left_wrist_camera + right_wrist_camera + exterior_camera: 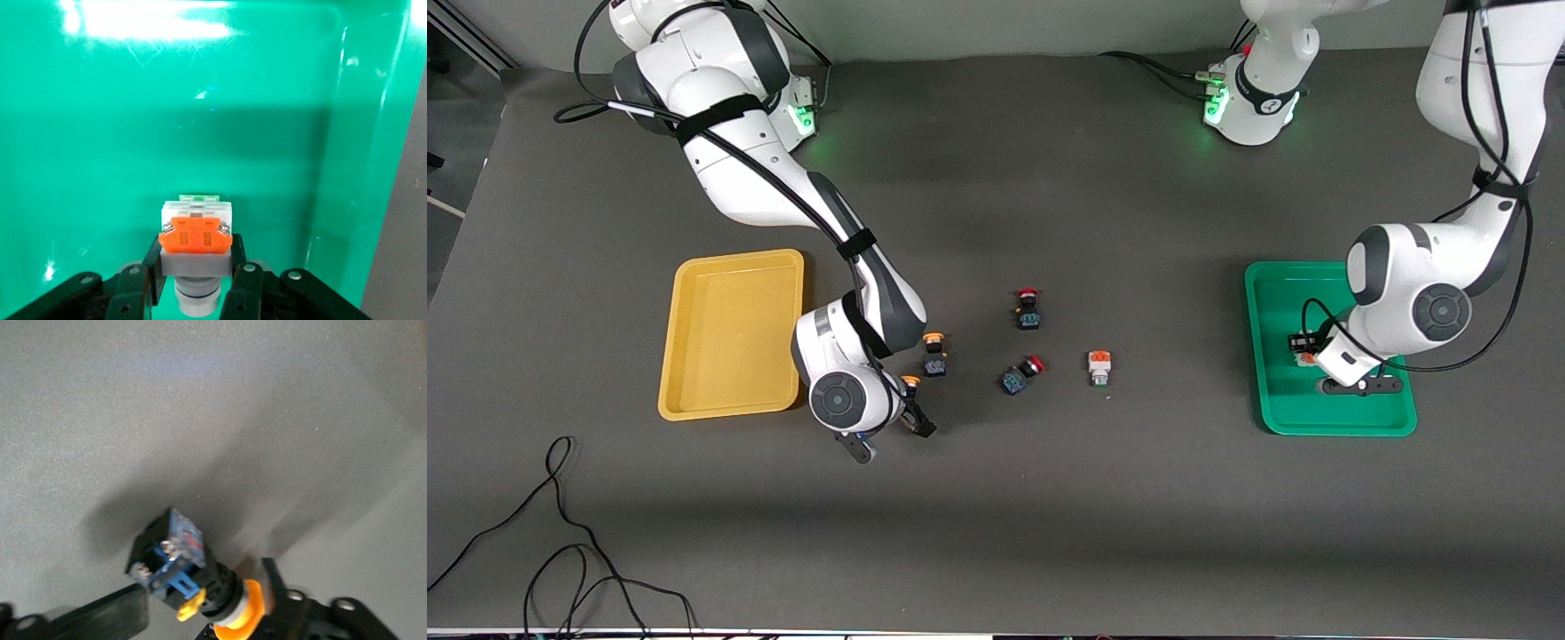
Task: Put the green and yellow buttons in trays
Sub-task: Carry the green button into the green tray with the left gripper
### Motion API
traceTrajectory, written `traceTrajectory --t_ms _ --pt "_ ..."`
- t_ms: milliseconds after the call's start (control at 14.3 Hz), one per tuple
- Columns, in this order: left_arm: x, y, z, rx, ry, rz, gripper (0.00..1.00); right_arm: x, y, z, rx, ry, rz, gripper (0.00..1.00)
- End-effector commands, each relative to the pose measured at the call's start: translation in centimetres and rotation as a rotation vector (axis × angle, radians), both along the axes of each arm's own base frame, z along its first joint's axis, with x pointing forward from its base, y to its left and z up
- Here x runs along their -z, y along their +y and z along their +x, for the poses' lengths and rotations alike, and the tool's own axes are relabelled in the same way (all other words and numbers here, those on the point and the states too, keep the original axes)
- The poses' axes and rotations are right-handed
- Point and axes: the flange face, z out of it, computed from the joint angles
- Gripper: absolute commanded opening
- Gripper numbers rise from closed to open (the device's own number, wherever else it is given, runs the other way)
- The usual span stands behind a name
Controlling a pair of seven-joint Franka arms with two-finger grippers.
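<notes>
The yellow-capped button sits crooked with its cap [251, 612] against one finger of my right gripper, so next I open further, turn square to the button [222, 588] and then close.
My left gripper [1303, 349] is low over the green tray [1334, 418] and is shut on a white-bodied button with an orange band [196, 235]. In the left wrist view the gripper [197, 267] clamps the button's grey collar from both sides, above the green tray [200, 120]. My right gripper [891, 434] is down at the table beside the yellow tray [729, 267]. It is open around a black button with an orange-yellow cap [200, 583], which lies tilted between the fingers of the gripper [200, 603]. A second yellow-capped button [935, 354] and a white button [1099, 367] lie loose mid-table.
Two red-capped black switches [1029, 308] [1023, 373] lie mid-table between the loose yellow-capped button and the white one. A black cable [560, 533] loops on the table near the front camera at the right arm's end.
</notes>
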Motion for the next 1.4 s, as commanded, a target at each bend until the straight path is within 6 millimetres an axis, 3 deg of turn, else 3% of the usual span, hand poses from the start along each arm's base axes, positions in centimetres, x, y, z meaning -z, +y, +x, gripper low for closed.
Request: traceTrajectory --t_ms 0,140,279,488,628,767,837,907,1186,1326 --pt "-2.5 0.2 0.6 0.019 -0.018 0.012 1.0 -0.3 -0.1 0.5 -0.01 -0.01 0.01 0.0" --pt "-5.2 0.5 1.4 0.019 -0.004 0.021 1.0 -0.8 -0.5 0.9 -0.007 -0.017 0.013 0.0" --pt "-10.3 1.0 2.5 0.023 0.032 0.035 1.0 -2.3 -1.9 1.8 0.015 -0.023 0.022 0.0" --pt "-17.9 1.0 4.4 0.007 0.056 0.04 1.0 -4.2 -1.9 2.1 0.021 -0.041 0.031 0.0" --pt "-20.4 -0.6 5.3 0.014 0.021 0.04 1.0 -4.9 -2.0 2.1 0.026 -0.039 0.03 0.0" --pt "-21.8 -5.5 5.8 0.007 -0.018 0.019 1.0 -5.6 -2.2 2.1 0.027 -0.033 0.025 0.0" --pt "-21.8 -8.5 5.8 -0.011 -0.025 0.014 1.0 -5.4 -2.2 2.1 0.025 -0.031 0.023 0.53" --pt "-21.8 -12.2 5.7 -0.002 -0.034 0.014 1.0 -5.3 -2.1 2.0 0.032 -0.031 0.021 0.99" --pt "-19.1 -27.3 3.6 -0.042 -0.096 0.006 1.0 -5.1 -2.2 2.4 0.098 -0.053 0.015 1.0" --pt "-17.4 -33.6 2.0 -0.056 -0.109 0.004 1.0 -5.4 -3.1 3.3 0.137 -0.085 0.025 1.0"
